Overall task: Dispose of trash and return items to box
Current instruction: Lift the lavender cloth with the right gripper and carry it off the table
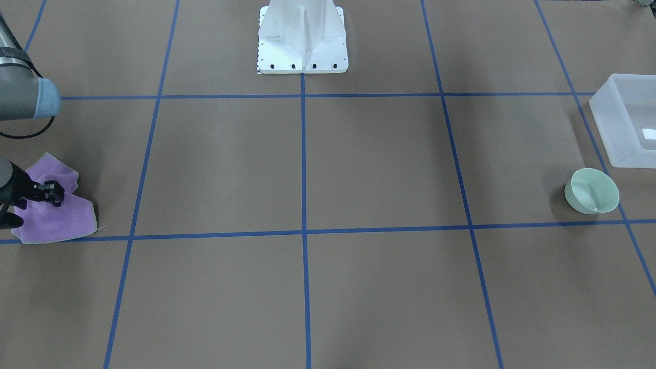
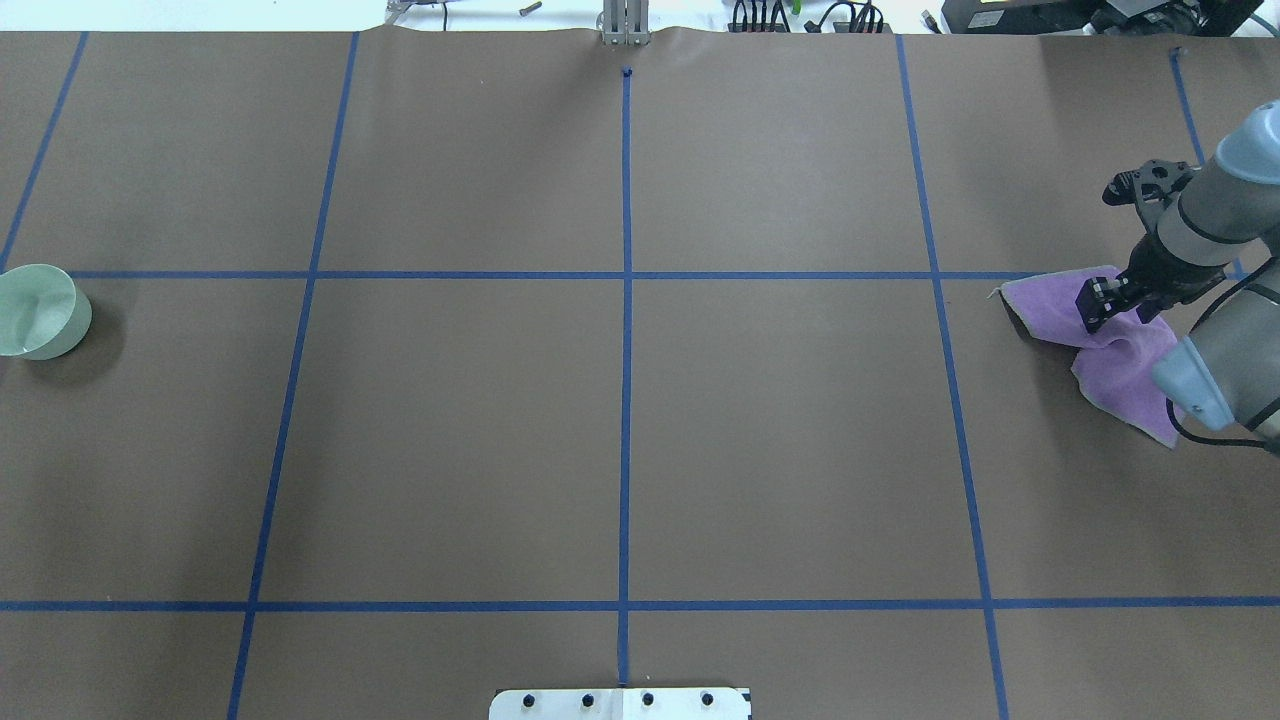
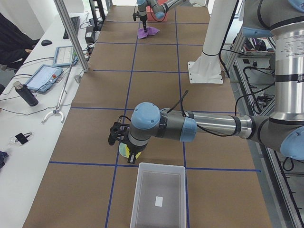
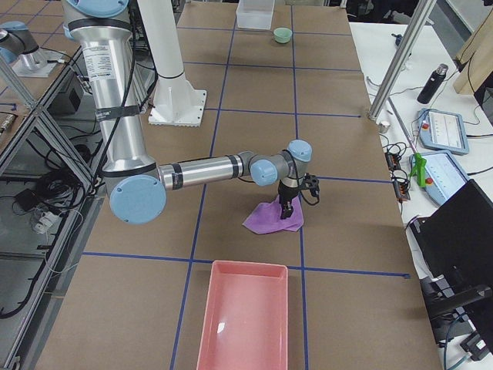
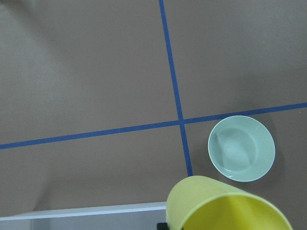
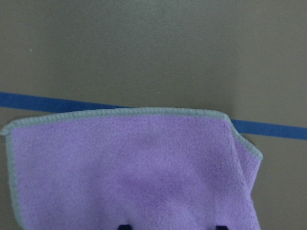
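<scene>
The purple cloth (image 1: 60,219) is lying limp and has a corner of the cloth tucked (image 6: 249,159) under its edge, so it will bunch up and sag in folds when the robot carries it.
The yellow cup (image 5: 225,206) hangs tilted in my left gripper (image 3: 122,142), above the table beside the box (image 3: 159,199). The mint-green bowl (image 5: 241,148) stands upright on the table just past the cup; it also shows in the front view (image 1: 592,190) and the overhead view (image 2: 35,310). The frosted box (image 1: 628,120) holds only a small white label. My right gripper (image 2: 1098,305) is open, far from these, with its fingertips (image 6: 123,225) down on a purple cloth (image 6: 134,167).
The purple cloth (image 1: 56,212) lies crumpled at the table's right end. A pink tray (image 4: 245,316) stands past it at that end. The white robot base (image 1: 302,41) is at the table's middle edge. Blue tape lines cross the brown table.
</scene>
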Tool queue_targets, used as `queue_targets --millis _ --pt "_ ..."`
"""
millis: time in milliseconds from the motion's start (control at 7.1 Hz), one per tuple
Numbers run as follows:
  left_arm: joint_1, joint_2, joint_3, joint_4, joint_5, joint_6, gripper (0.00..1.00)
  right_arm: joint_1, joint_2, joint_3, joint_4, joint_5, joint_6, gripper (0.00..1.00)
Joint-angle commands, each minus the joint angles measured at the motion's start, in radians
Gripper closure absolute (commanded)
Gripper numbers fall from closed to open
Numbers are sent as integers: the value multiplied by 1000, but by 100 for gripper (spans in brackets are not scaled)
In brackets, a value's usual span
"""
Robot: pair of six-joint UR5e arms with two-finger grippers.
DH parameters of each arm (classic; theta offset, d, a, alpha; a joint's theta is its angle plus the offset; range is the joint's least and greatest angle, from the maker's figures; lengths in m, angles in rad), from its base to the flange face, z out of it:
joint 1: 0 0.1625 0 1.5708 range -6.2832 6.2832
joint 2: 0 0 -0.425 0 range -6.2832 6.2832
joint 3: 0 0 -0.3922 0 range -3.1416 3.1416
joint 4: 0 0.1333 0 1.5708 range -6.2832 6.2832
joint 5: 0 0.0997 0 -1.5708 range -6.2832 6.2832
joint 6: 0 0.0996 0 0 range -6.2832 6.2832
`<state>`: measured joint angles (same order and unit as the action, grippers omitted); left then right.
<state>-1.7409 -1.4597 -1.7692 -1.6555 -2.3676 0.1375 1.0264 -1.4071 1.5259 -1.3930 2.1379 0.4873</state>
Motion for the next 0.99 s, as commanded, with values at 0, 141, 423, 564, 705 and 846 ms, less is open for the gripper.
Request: queue_targets --millis 0,141,423,564,705,846 --pt "-3 -30 48 5 7 36 100 3 -15 45 0 28 0 100" --pt "-2 -34 53 5 8 36 100 4 -16 57 -17 31 2 100" --pt "-5 -34 85 -1 8 42 100 24 -13 180 -192 40 2 100" --pt "-6 -25 118 -7 13 82 100 41 -3 298 -356 42 2 100" --pt "-8 -10 152 -9 13 117 100 79 -1 386 -453 50 -1 100" --pt "-6 -2 166 -9 11 111 100 148 -3 429 -499 101 -13 100"
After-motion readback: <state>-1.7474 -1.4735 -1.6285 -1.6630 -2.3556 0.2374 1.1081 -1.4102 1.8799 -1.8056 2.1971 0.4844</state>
